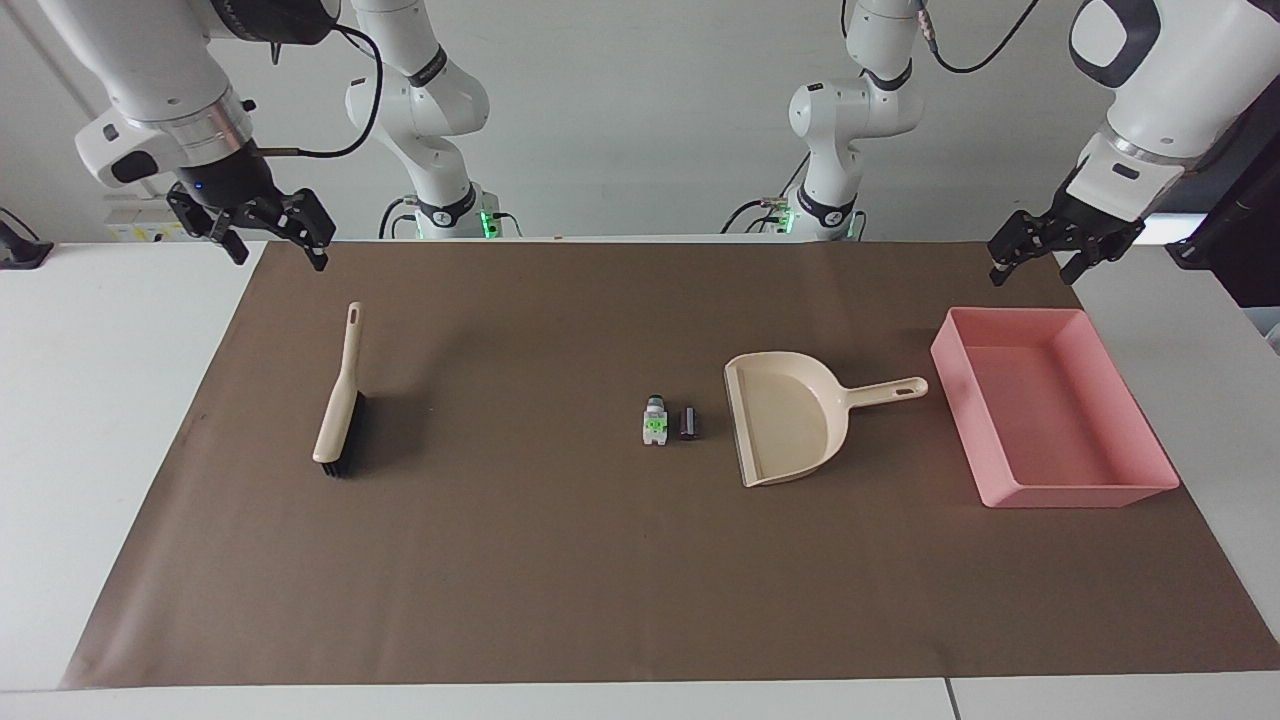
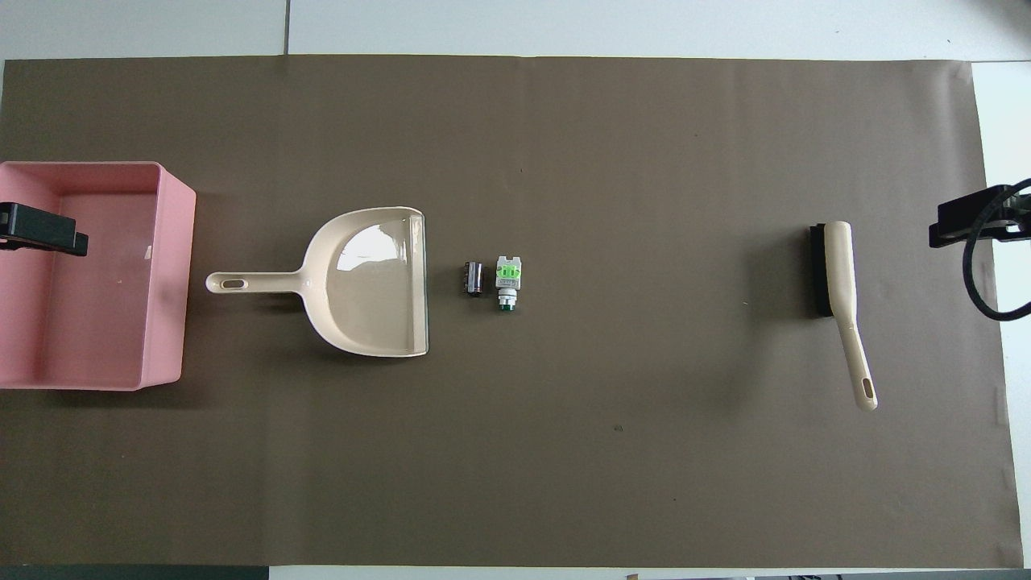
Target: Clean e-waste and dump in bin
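Note:
I expect the black block point(image 2: 474, 279) to slide in deepest, ahead of the white bit, when I sweep with the brush, because it lies nearest the dustpan's opening point(image 2: 420, 283).
Two e-waste bits lie side by side mid-mat: a white one with a green patch point(image 1: 654, 423) point(image 2: 507, 279) and a small black block point(image 1: 688, 422) point(image 2: 474, 279). The pink bin point(image 1: 958, 400) point(image 2: 172, 274) stands empty at the left arm's end. My left gripper point(image 1: 1030, 276) hangs open and empty, high over the bin's end of the table; one of its fingers point(image 2: 42, 229) shows in the overhead view. My right gripper point(image 1: 280, 258) hangs open and empty, high over the mat's side edge at the right arm's end; one of its fingers point(image 2: 970, 217) shows in the overhead view.
A beige dustpan point(image 1: 790, 425) point(image 2: 370, 282) lies between the black block and the bin, mouth toward the bits, handle toward the bin. A beige brush with black bristles point(image 1: 340, 400) point(image 2: 838, 270) lies at the right arm's end. A brown mat point(image 1: 560, 560) covers the table.

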